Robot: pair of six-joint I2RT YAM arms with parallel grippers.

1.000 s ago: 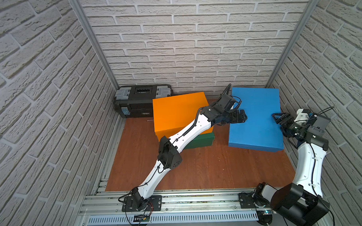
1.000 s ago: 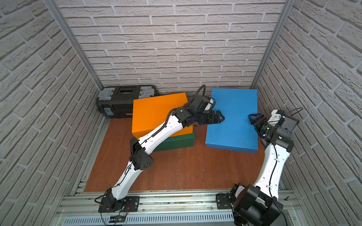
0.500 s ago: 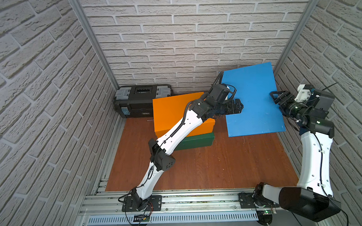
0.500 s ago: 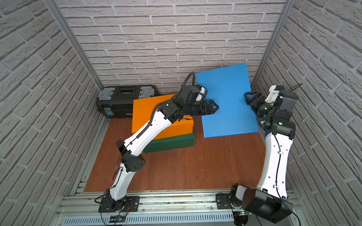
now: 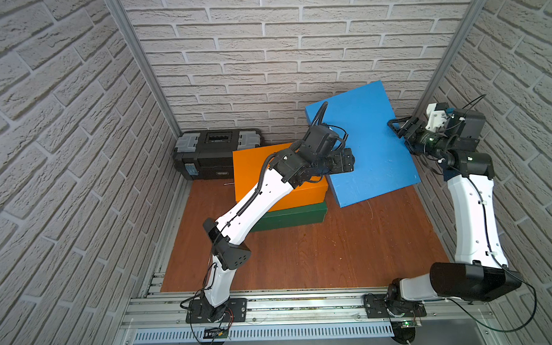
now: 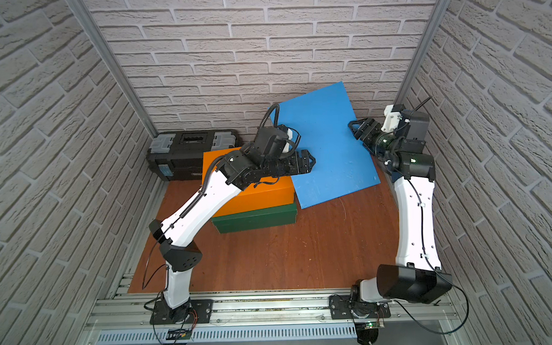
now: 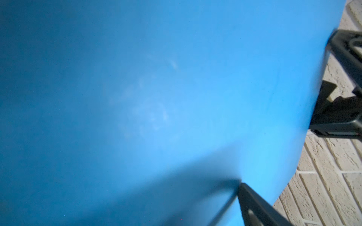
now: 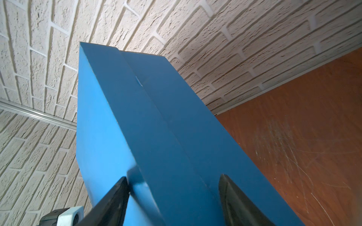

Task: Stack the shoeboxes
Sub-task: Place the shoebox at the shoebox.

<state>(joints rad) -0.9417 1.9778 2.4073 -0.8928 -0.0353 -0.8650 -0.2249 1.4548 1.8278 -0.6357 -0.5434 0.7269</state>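
Note:
The blue shoebox (image 5: 372, 151) is hanging at a tilt beside the stack, so the robot's left gripper should pull back over the orange shoebox (image 5: 254, 170) while the right gripper pushes the blue shoebox across.
The blue shoebox (image 5: 368, 144) (image 6: 327, 146) hangs in the air, tilted, between my two arms. My left gripper (image 5: 350, 159) (image 6: 310, 161) clamps its left edge. In the left wrist view the blue lid (image 7: 156, 97) fills the picture, one finger (image 7: 252, 203) lies on it and the other is hidden. My right gripper (image 5: 393, 128) (image 8: 173, 187) is open over the box's right edge (image 8: 156, 137), one finger on the lid's top and the other by the box's side. The orange shoebox (image 5: 252, 167) (image 6: 259, 196) lies on the dark green shoebox (image 5: 295, 215) (image 6: 257, 218), left of the blue one.
A black toolbox (image 5: 217, 150) (image 6: 185, 151) with grey latches stands in the back left corner behind the stack. Brick walls close in on three sides, the right one close behind my right arm. The wooden floor (image 5: 334, 247) stretches in front of the boxes.
Both arms have lifted the blue shoebox off the floor, raised it higher and carried it left; its lower left corner now is just right of the orange shoebox's right end.

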